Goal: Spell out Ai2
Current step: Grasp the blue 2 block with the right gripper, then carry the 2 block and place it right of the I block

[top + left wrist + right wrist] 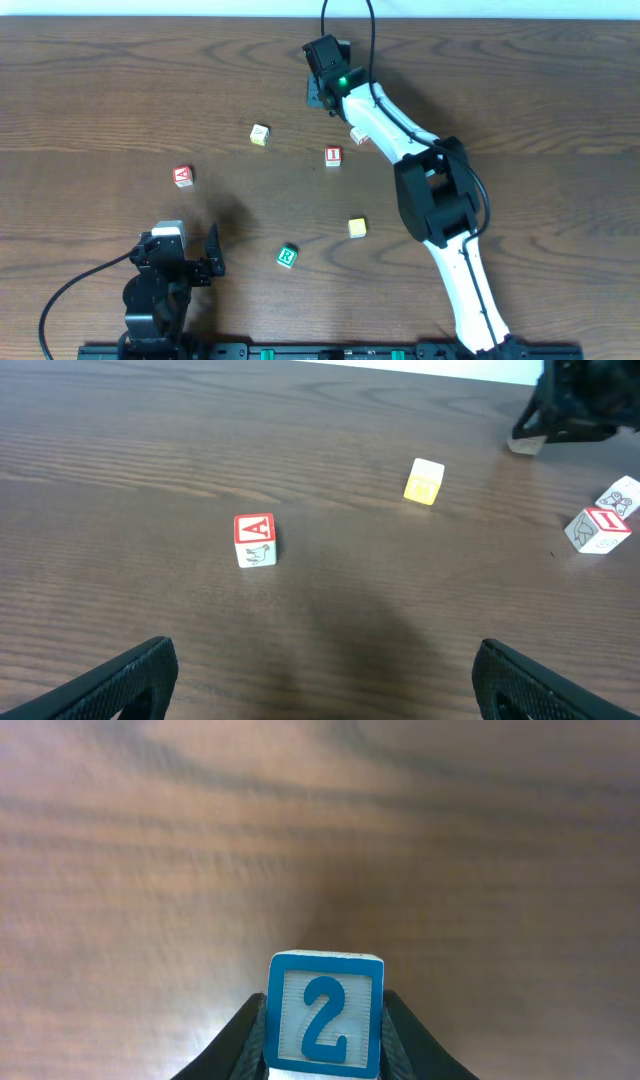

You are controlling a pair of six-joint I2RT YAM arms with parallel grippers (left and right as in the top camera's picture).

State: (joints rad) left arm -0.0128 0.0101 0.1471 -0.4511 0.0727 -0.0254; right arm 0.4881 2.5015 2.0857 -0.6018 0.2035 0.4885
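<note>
My right gripper is holding the blue "2" block [325, 1018] far past the red "I" block. I should bring it back and put it down close beside the "I".
My right gripper [322, 98] is at the far middle of the table, shut on the blue "2" block [324, 1013], which fills the space between its fingers [324, 1040]. The red "A" block [182, 175] sits at the left and also shows in the left wrist view [254, 539]. The red "I" block [333, 155] lies near the middle, also at the right edge of the left wrist view [598, 528]. My left gripper [195, 260] is open and empty near the front left, its fingers [320, 680] wide apart over bare wood.
A yellow-white block [260, 134] lies between the A and I blocks. A white block [358, 134] sits by the right arm. A plain yellow block [357, 227] and a green "R" block [287, 256] lie nearer the front.
</note>
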